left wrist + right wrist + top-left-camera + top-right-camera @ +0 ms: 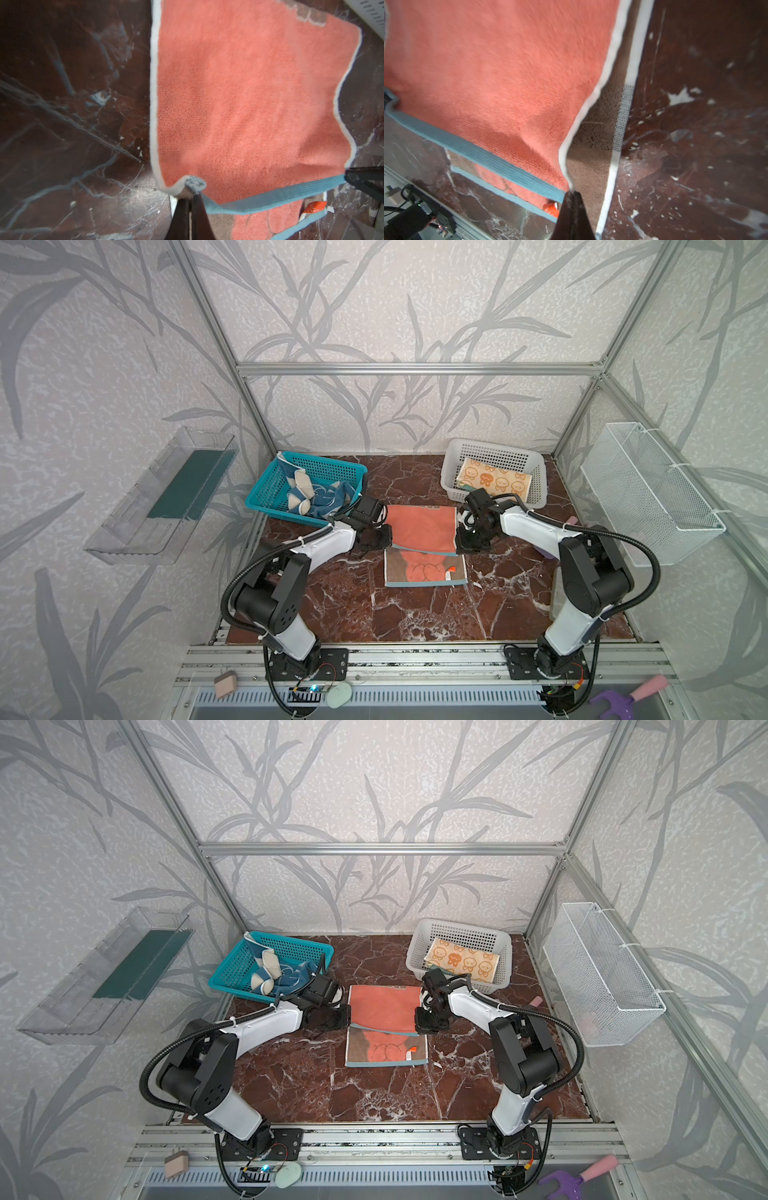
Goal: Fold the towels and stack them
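Observation:
The towel's lifted edge (424, 550) stops short of the bottom blue hem (425, 584). My left gripper and my right gripper need to pull the towel's edge back to that hem.
A coral-orange towel (422, 531) (382, 1011) lies mid-table, and its blue-hemmed edge is lifted and doubled over the lower half, where the bear print shows. My left gripper (388, 537) (192, 194) is shut on that edge's left corner. On the right corner my right gripper (458, 541) (572, 194) is shut as well. The towel's plain coral back (249, 93) (498, 72) fills both wrist views. A crumpled blue-and-cream towel (316, 497) sits in the teal basket (266, 489). Inside the white basket (536, 472) a folded cream towel with orange figures (494, 479) lies flat.
A white wire basket (652, 493) hangs on the right wall. A clear shelf (162, 497) is fixed to the left wall. Both arm bases stand on the aluminium rail (415, 659) at the front edge. The dark red marble tabletop (415, 614) shows in front of the towel.

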Motion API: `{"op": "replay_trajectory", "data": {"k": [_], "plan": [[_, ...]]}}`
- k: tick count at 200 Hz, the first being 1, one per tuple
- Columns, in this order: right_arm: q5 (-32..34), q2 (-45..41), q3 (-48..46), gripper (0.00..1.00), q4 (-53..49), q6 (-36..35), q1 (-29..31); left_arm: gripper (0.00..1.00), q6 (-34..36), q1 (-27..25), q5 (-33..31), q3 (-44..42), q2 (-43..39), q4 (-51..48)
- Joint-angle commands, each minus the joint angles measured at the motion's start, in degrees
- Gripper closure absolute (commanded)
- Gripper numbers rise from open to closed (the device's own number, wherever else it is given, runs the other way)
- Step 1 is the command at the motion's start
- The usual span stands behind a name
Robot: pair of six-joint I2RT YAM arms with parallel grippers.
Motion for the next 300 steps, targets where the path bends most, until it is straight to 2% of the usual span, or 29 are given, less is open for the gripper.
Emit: {"op": "replay_trajectory", "data": {"k": [1, 33, 57, 75, 102, 144, 226, 257, 300], "plan": [[1.39, -5.60, 5.21, 1.00, -6.56, -1.05, -0.39, 1.00, 4.01, -0.91, -1.65, 2.42, -6.28, -8.93], [2.87, -11.28, 5.06, 1.00, -10.32, -0.55, -0.49, 1.00, 2.81, -6.38, -6.95, -2.02, -11.63, -10.58], [0.80, -15.11, -5.61, 1.00, -4.84, 3.12, -0.31, 1.00, -2.64, -9.11, -5.82, -9.95, -11.78, -4.94], [-1.37, -14.67, -14.12, 1.00, 1.04, 5.49, -0.15, 1.00, -5.76, -10.41, -5.10, -15.04, -10.23, 0.08], [-1.85, -12.36, -19.91, 1.00, 6.41, 7.01, 0.61, 1.00, -7.54, -10.40, -4.49, -18.68, -8.32, 3.63], [0.36, -12.60, -17.53, 1.00, 3.24, 4.88, 0.65, 1.00, -6.10, -9.85, -4.43, -16.69, -9.37, 1.11], [1.25, -19.36, -16.80, 1.00, -3.54, 3.67, 0.62, 1.00, -4.28, -10.03, -8.93, -16.33, -23.24, -10.24], [1.36, -20.03, -20.46, 1.00, -0.61, 4.11, 0.64, 1.00, -5.40, -10.15, -6.63, -22.10, -25.72, -5.73], [-1.06, -12.39, -24.87, 1.00, 5.32, 3.87, 0.71, 1.00, -9.67, -11.04, -2.54, -26.67, -21.45, 1.01]]}}
